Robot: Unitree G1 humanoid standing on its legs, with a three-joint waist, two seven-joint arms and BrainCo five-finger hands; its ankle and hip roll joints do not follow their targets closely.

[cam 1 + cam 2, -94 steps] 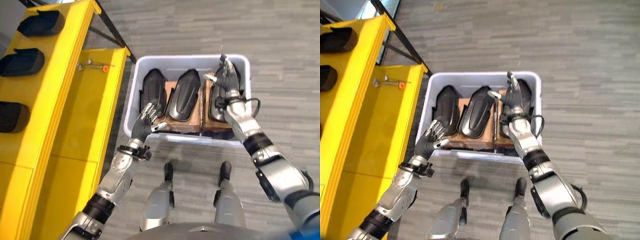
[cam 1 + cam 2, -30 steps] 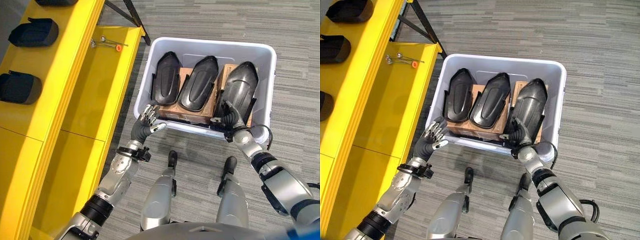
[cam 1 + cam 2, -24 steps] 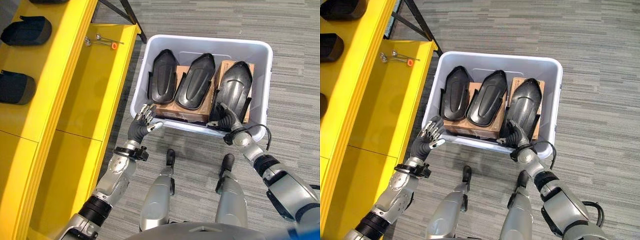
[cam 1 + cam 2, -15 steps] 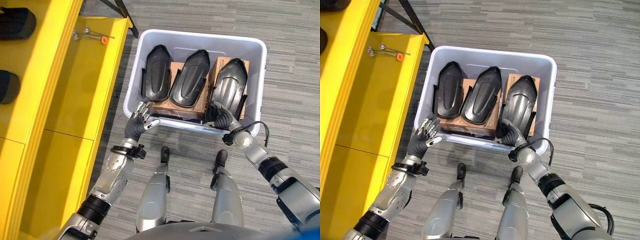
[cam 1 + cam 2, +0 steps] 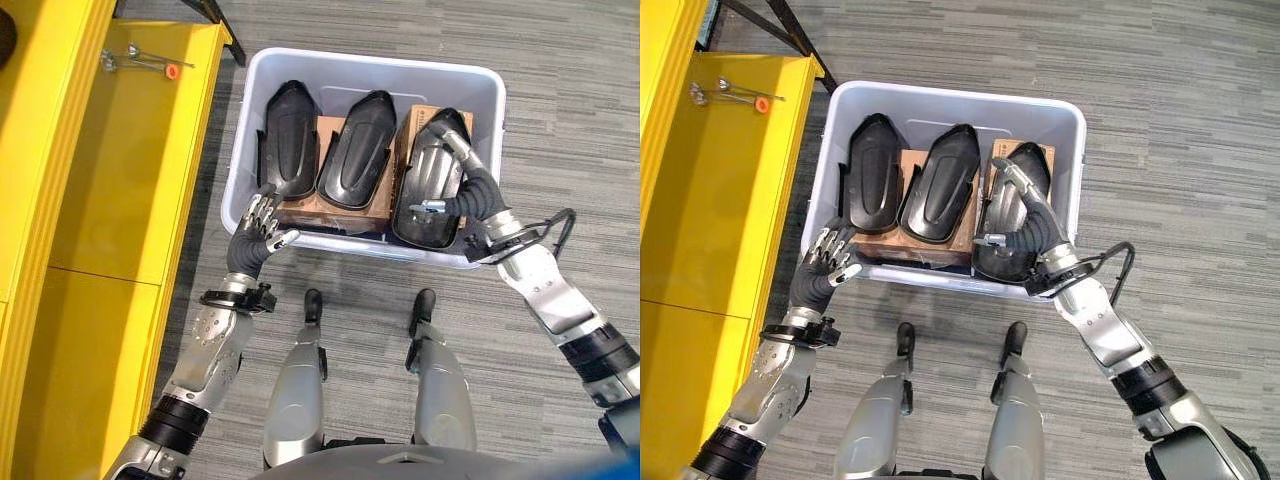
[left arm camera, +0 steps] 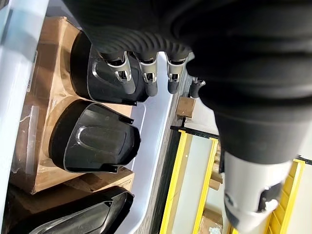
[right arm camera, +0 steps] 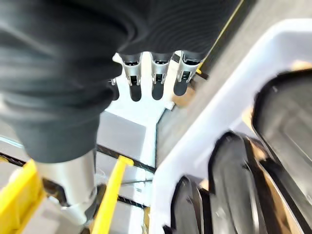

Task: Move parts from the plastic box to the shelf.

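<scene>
I should expect a closed carton to stay behind when I lift the large black moulded part [image 5: 430, 190], since brown cardboard corners [image 5: 420, 115] are peeking out past it.
A white plastic box [image 5: 372, 68] on the floor holds three black moulded parts side by side on brown cardboard: a left part [image 5: 285, 140], a middle part [image 5: 358, 150] and a right part [image 5: 425, 185]. My right hand [image 5: 478, 195] lies over the right part, open. Its fingers stretch along the part's right edge and its thumb reaches across the near end. My left hand [image 5: 250, 235] hovers open just outside the box's near left corner, touching nothing. The yellow shelf [image 5: 120, 150] stands to the left of the box.
Small metal tools with an orange piece [image 5: 135, 62] lie on the yellow shelf's far end. A black frame leg [image 5: 215, 12] rises behind the shelf. Grey carpet [image 5: 570, 90] lies right of and beyond the box.
The camera has shifted. My right hand has gone from the right part's near end up over it, fingers now stretched along it. The left hand keeps its place by the corner.
</scene>
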